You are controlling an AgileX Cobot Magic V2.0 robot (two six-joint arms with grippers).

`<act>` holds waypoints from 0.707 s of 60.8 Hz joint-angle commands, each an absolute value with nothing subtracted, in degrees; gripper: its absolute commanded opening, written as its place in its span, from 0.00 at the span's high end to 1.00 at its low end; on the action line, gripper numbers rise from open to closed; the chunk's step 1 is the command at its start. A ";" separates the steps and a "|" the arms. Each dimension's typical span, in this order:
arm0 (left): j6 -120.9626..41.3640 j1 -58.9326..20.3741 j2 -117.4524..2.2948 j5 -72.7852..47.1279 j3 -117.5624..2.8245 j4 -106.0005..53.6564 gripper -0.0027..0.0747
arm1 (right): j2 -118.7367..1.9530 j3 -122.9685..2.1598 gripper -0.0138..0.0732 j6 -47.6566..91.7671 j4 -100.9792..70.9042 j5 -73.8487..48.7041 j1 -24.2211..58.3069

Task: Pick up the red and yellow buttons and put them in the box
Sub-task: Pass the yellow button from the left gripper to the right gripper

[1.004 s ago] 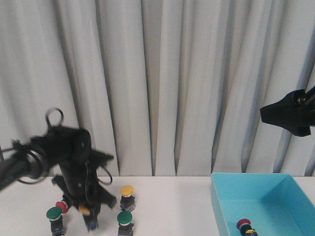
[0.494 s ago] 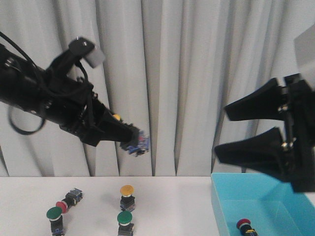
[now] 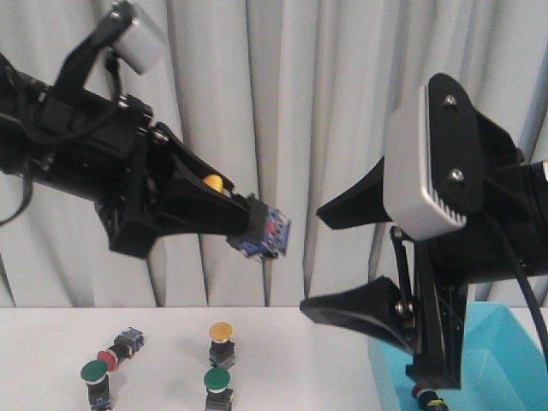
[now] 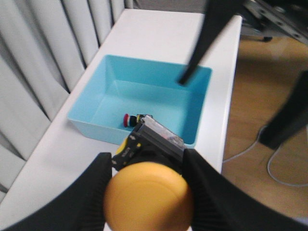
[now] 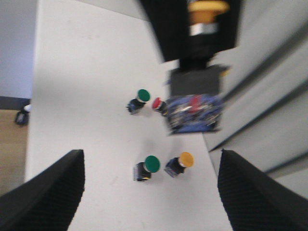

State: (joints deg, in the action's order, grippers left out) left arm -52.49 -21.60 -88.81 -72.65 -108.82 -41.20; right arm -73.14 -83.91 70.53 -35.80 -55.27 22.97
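Note:
I should first take the yellow button by its loose end [image 3: 269, 235] with my right gripper, because the turquoise box [image 3: 492, 351] lies beyond my left gripper, on my right gripper's side.
My left gripper [image 3: 247, 224] is shut on a yellow button [image 3: 271, 231] and holds it high above the table; in the left wrist view its yellow cap [image 4: 148, 195] fills the space between the fingers [image 4: 96, 187]. The turquoise box [image 4: 110, 89] lies far below it with a red button [image 4: 126, 120] inside. My right gripper [image 3: 310, 261] is open and empty, raised in front of the box [image 3: 514, 360]. On the table stand a yellow button [image 3: 221, 332] and a red button [image 3: 107, 358] lying on its side.
Two green buttons [image 3: 217, 381] [image 3: 94, 372] stand on the white table by the red and yellow ones. The right wrist view shows the same group [image 5: 152, 163] far below. Grey curtains hang behind the table.
My left gripper has lifted the yellow button off the table and carried it up and to the right. My right gripper has swung in toward the middle and stands open.

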 commanded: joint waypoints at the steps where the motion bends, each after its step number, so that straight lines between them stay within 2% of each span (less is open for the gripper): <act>1: -51.67 -24.84 -86.56 -71.66 -110.15 -41.47 0.97 | -71.96 -85.42 0.20 69.89 -36.86 -50.46 23.08; 18: -51.67 -29.89 -86.56 -71.66 -110.15 -40.50 0.97 | -73.37 -85.42 0.20 69.89 -37.11 -51.05 23.08; 43: -50.40 -30.03 -86.56 -71.66 -110.15 -40.62 0.97 | -73.77 -85.42 0.20 69.84 -38.72 -52.75 23.08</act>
State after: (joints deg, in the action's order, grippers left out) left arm -51.19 -29.59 -88.81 -72.83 -108.77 -37.35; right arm -75.06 -83.91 69.92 -36.30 -54.70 23.15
